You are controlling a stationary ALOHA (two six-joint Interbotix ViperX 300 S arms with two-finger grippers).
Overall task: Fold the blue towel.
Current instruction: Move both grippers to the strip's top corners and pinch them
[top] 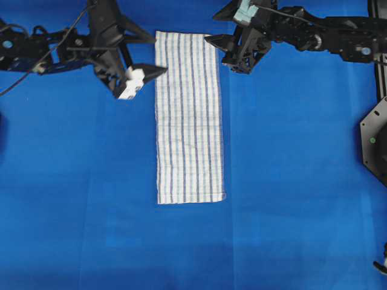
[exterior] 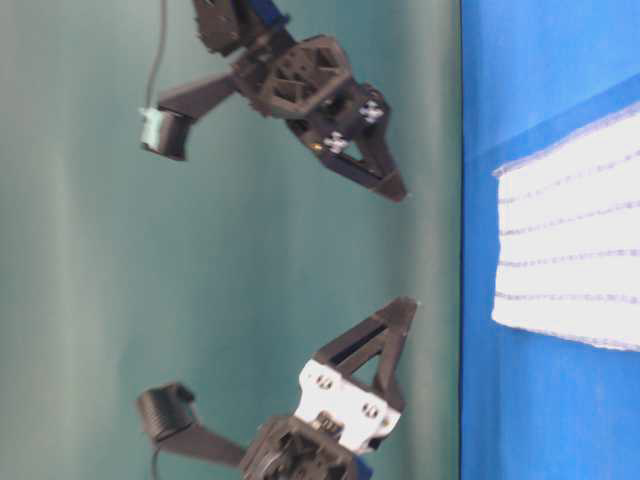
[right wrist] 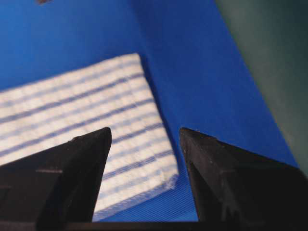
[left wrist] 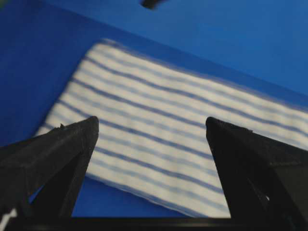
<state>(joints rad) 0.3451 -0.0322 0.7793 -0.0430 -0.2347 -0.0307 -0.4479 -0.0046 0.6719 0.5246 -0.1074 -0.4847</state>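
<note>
The blue-striped white towel's far corner point(right wrist: 166, 176) is flat between the open fingers of my right gripper. I go on lowering until the fingers are on both sides of the corner's edge point(exterior: 503, 174) before I close them.
The towel point(top: 190, 118) lies flat as a long narrow strip on the table, white with thin blue stripes. It also shows in the table-level view. My left gripper point(top: 158, 54) hovers open at the towel's far left corner, nothing between its fingers. In the left wrist view the towel point(left wrist: 159, 91) spreads below the open left gripper point(left wrist: 151, 122). My right gripper point(top: 225, 53) hangs open beside the far right corner. In the right wrist view the towel's corner point(right wrist: 166, 175) sits between the wide-apart fingers of the right gripper point(right wrist: 144, 132).
A plain blue covering point(top: 290, 181) spreads over the whole table. Black hardware point(top: 375, 142) stands at the right edge. A grey-green wall point(exterior: 100, 250) lies beyond the table's far edge, also in the right wrist view point(right wrist: 274, 57).
</note>
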